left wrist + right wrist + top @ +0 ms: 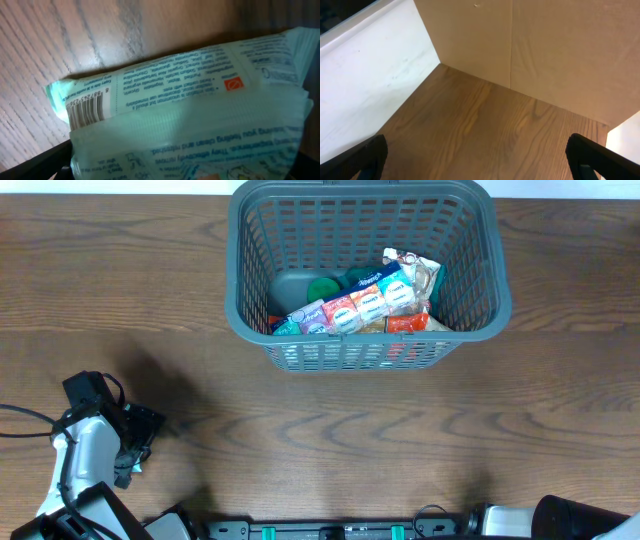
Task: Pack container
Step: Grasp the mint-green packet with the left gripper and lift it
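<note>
The wipes packet's long side [175, 77] reaches from end to end across my left gripper's fingers, so next I rise clear and turn them before I grip the packet [192, 122].
The container [240, 290], a large dark grey lattice basket, stands at the back middle of the table. It holds several colourful packets [360, 305] and a green lid-like item [322, 286]. My left gripper [132, 452] is at the front left, far from the basket. In the left wrist view a pale green wipes packet [190, 115] with a barcode fills the frame between the jaws [170, 172], which are open. My right gripper [477, 162] is open and empty over bare wood. Only part of the right arm shows in the overhead view.
The brown wooden table [400, 440] stretches between the basket and both arms. In the right wrist view a white wall [365, 75] and a tan board [545, 45] stand behind the table.
</note>
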